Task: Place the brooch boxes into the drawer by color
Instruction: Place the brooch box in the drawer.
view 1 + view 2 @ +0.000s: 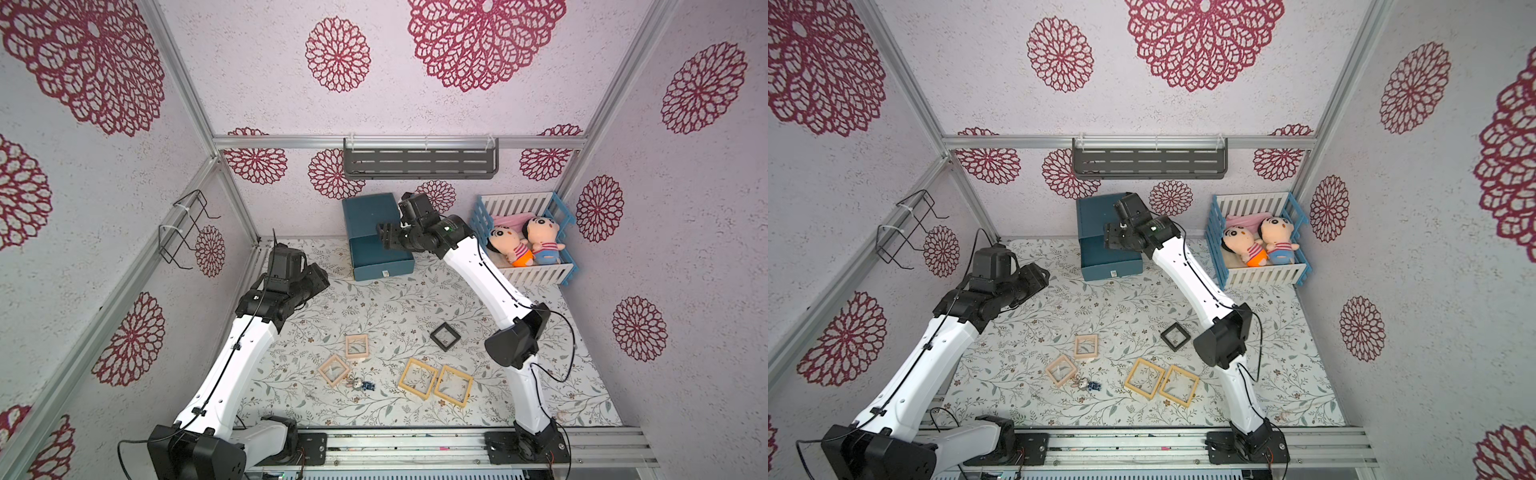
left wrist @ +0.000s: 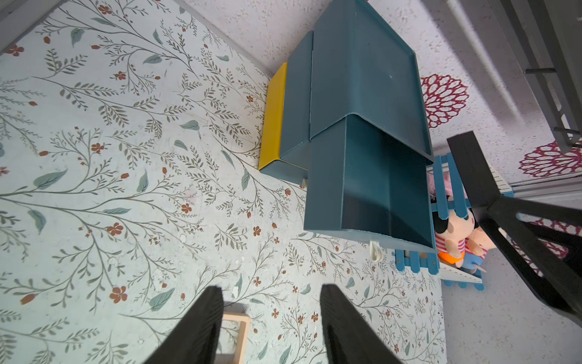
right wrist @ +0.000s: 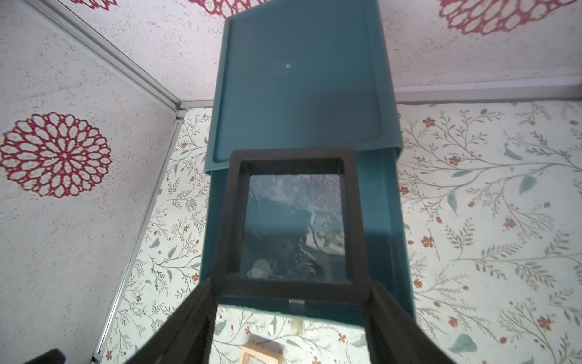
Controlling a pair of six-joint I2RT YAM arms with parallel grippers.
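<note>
My right gripper keeps lowering the black box [image 3: 294,227], which hangs over the empty teal drawer's wide opening [image 1: 370,252], until it's about level with the drawer's rim, and then lets go.
My right gripper [image 3: 291,286] is shut on a small black brooch box [image 3: 289,220] and holds it over the pulled-out top drawer [image 3: 382,220] of the teal chest [image 1: 368,218], which stands at the back of the table. My left gripper [image 2: 272,290] hangs open and empty above the table's left back [image 1: 320,278]. On the table lie another black box [image 1: 445,336], two pale pink boxes [image 1: 357,346] [image 1: 334,370] and two yellow-tan boxes [image 1: 418,378] [image 1: 453,385]. One pink box [image 2: 242,327] shows under my left fingers.
A blue-and-white crib [image 1: 536,274] with two dolls stands right of the chest, close to my right arm. A tiny trinket [image 1: 361,384] lies beside the front pink box. A grey shelf [image 1: 419,160] and a wire rack [image 1: 187,228] hang on the walls.
</note>
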